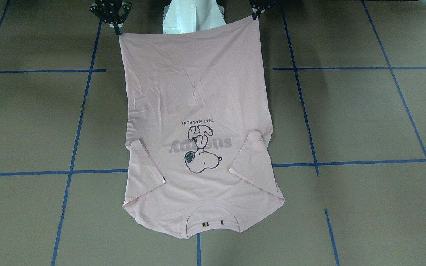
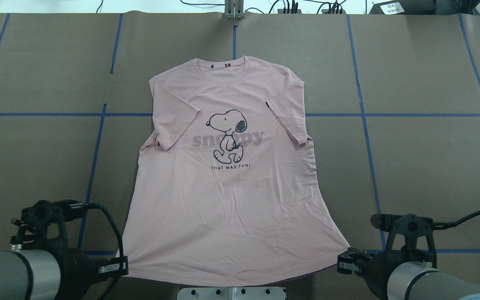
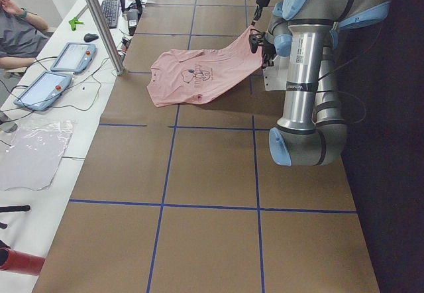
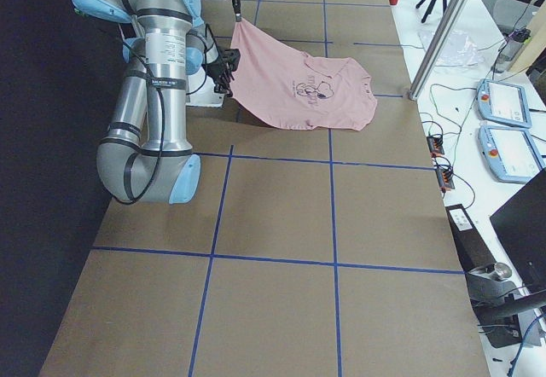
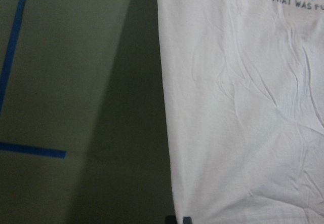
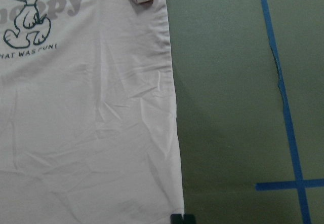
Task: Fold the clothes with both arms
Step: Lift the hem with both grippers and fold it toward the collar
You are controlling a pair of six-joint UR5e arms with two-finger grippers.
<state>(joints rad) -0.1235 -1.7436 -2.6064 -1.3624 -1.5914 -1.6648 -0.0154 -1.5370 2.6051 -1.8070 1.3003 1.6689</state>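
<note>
The sleeves rest flat on the chest with both hem corners in my grippers, so my right gripper should go on to the collar before it lets go there.
The pale pink T-shirt [image 2: 227,200] lies print up on the brown table, its collar [image 2: 227,66] on the far side from me. Both sleeves are folded in over the chest. My left gripper [image 2: 119,266] is shut on the hem's left corner; it also shows in the front-facing view [image 1: 254,15]. My right gripper [image 2: 344,262] is shut on the hem's right corner, also seen in the front-facing view [image 1: 118,31]. The right side view shows the hem [image 4: 235,61] held up off the table while the chest and collar rest on it. Each wrist view shows the shirt's side edge [image 5: 167,133] [image 6: 174,133] running down to the fingertips.
The white pedestal base [image 2: 231,293] stands between the arms, just behind the hem. Blue tape lines [image 2: 365,121] cross the brown table cover. A side bench with tablets [image 3: 66,61], a metal post [image 3: 99,21] and a seated person [image 3: 16,31] lies beyond the table's far edge.
</note>
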